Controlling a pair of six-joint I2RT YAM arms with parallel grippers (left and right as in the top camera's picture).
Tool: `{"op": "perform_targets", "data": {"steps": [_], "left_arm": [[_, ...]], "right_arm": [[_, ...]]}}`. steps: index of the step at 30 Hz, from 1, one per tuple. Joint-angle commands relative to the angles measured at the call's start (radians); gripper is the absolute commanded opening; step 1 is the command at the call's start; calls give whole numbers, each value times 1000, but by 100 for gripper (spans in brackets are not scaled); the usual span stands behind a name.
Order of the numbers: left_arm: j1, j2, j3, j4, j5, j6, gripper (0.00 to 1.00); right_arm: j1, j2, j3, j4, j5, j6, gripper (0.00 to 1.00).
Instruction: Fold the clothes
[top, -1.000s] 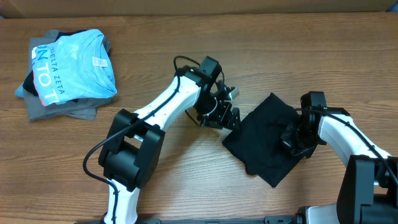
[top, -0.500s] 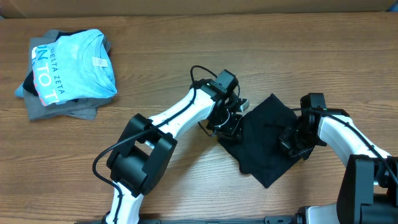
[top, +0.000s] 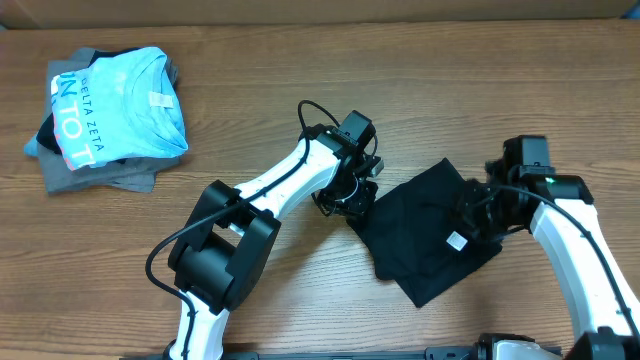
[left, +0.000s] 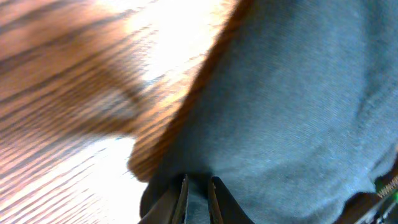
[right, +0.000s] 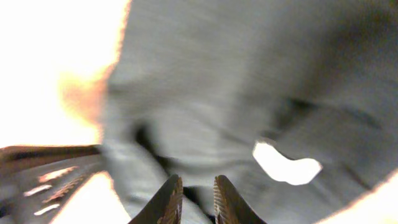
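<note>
The black garment (top: 420, 230) lies slanted with my left gripper shut at its corner, so my left gripper should next help turn the garment square on the table before carrying it over to the stack.
A black garment (top: 420, 255) lies crumpled on the wooden table, right of centre. My left gripper (top: 360, 196) is at its left corner. In the left wrist view the jaws (left: 198, 196) are shut with a fold of the dark cloth (left: 292, 93) pinched between them. My right gripper (top: 478, 216) is over the garment's right side, where the cloth is raised and turned over, showing a white tag (top: 457, 241). In the blurred right wrist view the fingers (right: 194, 199) stand narrowly apart with a fold of the cloth (right: 236, 81) running between them, and the tag (right: 286, 163) is just beyond.
A stack of folded clothes (top: 110, 115), with a light blue printed shirt on top, sits at the table's far left. Bare wooden tabletop (top: 250, 90) stretches between that stack and the garment. A cardboard wall runs along the back edge.
My left gripper reached the garment's left corner and closed on it. My right arm rose and shifted right, turning the garment's right side over so the white tag shows.
</note>
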Motion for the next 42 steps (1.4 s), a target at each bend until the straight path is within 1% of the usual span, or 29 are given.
{"op": "perform_targets", "data": {"steps": [1,4,8,10,12,14,16,18,21,23,27,29,32,33,35,38,39,42], "left_arm": [[5,9,-11,2,-45,-30,16],[5,9,-11,7,-45,-30,17],[5,9,-11,13,-45,-30,21],[5,9,-11,11,-45,-29,26],[6,9,-11,5,-39,-29,32],[13,9,-10,-12,-5,-30,37],[27,8,-10,-19,116,-6,45],[41,8,-10,-18,314,57,51],[47,8,-10,-13,472,79,52],[42,8,-10,0,496,77,49],[15,9,-11,29,449,75,27],[-2,9,-11,25,343,59,20],[-19,9,-13,-10,115,-28,14],[-19,9,-13,-22,60,-52,10],[-9,9,-13,-35,-19,-91,5],[31,9,-13,-26,-113,-132,4],[51,9,-13,-14,-132,-138,4],[131,9,-3,31,-131,-133,4]], "right_arm": [[0,-4,16,66,-135,-41,20],[1,39,11,147,-139,-42,20],[5,138,-18,262,-137,-92,20],[5,206,-24,266,-123,-96,20],[5,270,-24,232,-83,-113,20],[5,319,-24,192,-12,-116,16],[-1,352,-24,156,40,-111,13],[-4,359,-24,138,56,-97,12],[-4,358,-23,135,54,-63,12],[-4,357,-23,135,31,-55,12],[-4,344,-4,116,-27,-55,12],[-4,320,24,80,-40,-55,12],[-4,257,87,4,-39,-61,12],[-4,233,112,-22,-39,-67,13],[-4,179,167,-73,-37,-81,16],[-4,112,240,-131,-14,-93,17],[-4,90,260,-143,-3,-93,19],[-4,50,279,-148,-2,-93,24]]}}
